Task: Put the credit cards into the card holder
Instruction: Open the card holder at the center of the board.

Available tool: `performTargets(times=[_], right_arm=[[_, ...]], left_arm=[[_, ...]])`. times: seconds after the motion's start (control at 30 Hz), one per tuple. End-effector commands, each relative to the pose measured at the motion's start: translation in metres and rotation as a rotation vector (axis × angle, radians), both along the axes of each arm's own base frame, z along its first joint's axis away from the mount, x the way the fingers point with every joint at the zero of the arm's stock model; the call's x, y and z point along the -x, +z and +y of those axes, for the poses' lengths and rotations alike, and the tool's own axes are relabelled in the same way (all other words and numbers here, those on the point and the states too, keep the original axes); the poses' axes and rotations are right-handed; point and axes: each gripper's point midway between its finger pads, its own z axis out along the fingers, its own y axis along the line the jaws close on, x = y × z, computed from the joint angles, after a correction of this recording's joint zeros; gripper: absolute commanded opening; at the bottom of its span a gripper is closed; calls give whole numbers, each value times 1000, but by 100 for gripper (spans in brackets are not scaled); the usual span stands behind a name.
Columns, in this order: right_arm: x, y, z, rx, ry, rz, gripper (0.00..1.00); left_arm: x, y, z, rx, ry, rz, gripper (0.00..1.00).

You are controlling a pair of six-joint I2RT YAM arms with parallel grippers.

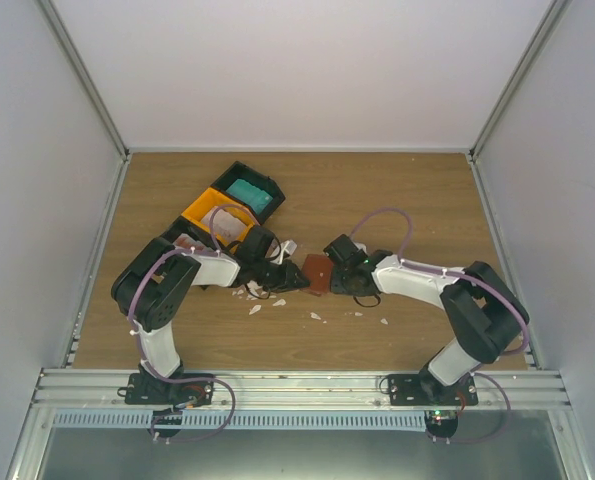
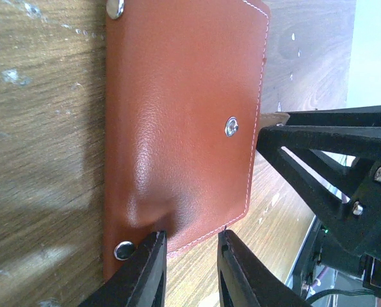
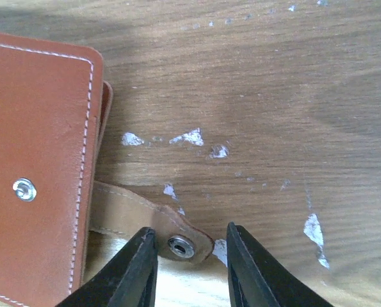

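Note:
The card holder point(image 2: 184, 128) lies closed under my left gripper. So my right gripper should pull the strap tab point(image 3: 180, 245) to open the card holder before my left gripper takes the sleeves.
The card holder point(image 1: 317, 272), a flat brown leather-look wallet, lies on the table between my two grippers. In the left wrist view the wallet point(image 2: 184, 128) lies face up with a snap, and my left gripper point(image 2: 191, 234) is shut with its tips at the wallet's near corner edge. In the right wrist view my right gripper point(image 3: 190, 229) is open astride the wallet's strap tab point(image 3: 177, 240), which carries a snap and sticks out beside the wallet point(image 3: 36, 166). A teal card point(image 1: 249, 193) lies in the tray's black bin. The other cards cannot be made out.
A black-and-orange tray point(image 1: 209, 205) stands behind the left arm, which partly covers it. White scraps point(image 1: 255, 309) are scattered on the wood in front of the wallet, and more show in the right wrist view point(image 3: 315, 230). The right gripper's black frame point(image 2: 344, 173) shows beside the wallet.

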Motion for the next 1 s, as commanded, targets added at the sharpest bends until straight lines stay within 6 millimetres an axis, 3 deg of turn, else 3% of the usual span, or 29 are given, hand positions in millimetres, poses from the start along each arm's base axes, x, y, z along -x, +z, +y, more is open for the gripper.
performTargets(times=[0.0,0.4,0.63,0.7,0.77,0.87,0.97], right_arm=[[-14,11,17,-162,-19,-58,30],[-11,-3,17,-268,-57,-32,25],[-18,-2,15,-243,-51,-47,2],[-21,5,14,-231,-42,-60,1],[-23,14,13,-218,-25,-77,0],[-25,33,14,-207,13,-95,1],[-24,48,18,-202,60,-81,0]], left_arm=[[0,-34,24,-161,70,25,25],[-2,-32,23,-154,76,25,25],[-5,-23,23,-144,86,1,26],[-7,-15,22,-133,88,-22,27],[-10,-4,21,-120,91,-54,35],[-16,14,24,-120,111,-104,55],[-20,32,27,-119,126,-150,64]])
